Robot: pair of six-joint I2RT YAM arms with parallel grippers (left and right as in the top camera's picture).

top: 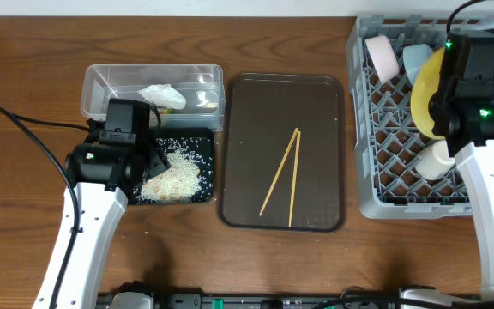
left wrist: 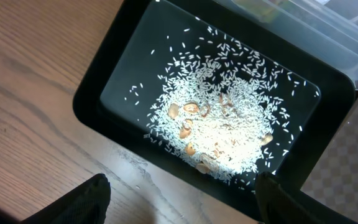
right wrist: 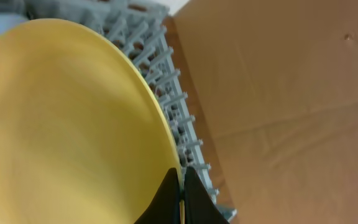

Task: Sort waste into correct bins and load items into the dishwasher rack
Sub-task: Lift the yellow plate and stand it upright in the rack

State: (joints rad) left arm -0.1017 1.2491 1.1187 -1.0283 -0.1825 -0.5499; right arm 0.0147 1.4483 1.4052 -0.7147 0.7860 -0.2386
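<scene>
The yellow plate on edge (top: 424,94) is over the rack's open pegs (top: 397,116) near the light-blue bowl, so my right gripper should keep moving it in gently until the rack holds it up.
My right gripper (right wrist: 181,186) is shut on the rim of the yellow plate (right wrist: 61,124) and holds it on edge over the grey dishwasher rack (top: 393,163). The rack also holds a pink bowl (top: 382,58), a light-blue bowl (top: 415,58) and a small white cup (top: 436,160). My left gripper (left wrist: 179,202) is open and empty above the front edge of the black bin (left wrist: 135,56), which holds rice grains (left wrist: 222,130). The clear tub (top: 101,86) holds a white tissue (top: 161,95). Two wooden chopsticks (top: 283,176) lie on the brown tray (top: 238,206).
The rack fills the right side of the table up to its back edge. Black cables run from both arms over the table. The brown tray lies between the black bin and the rack.
</scene>
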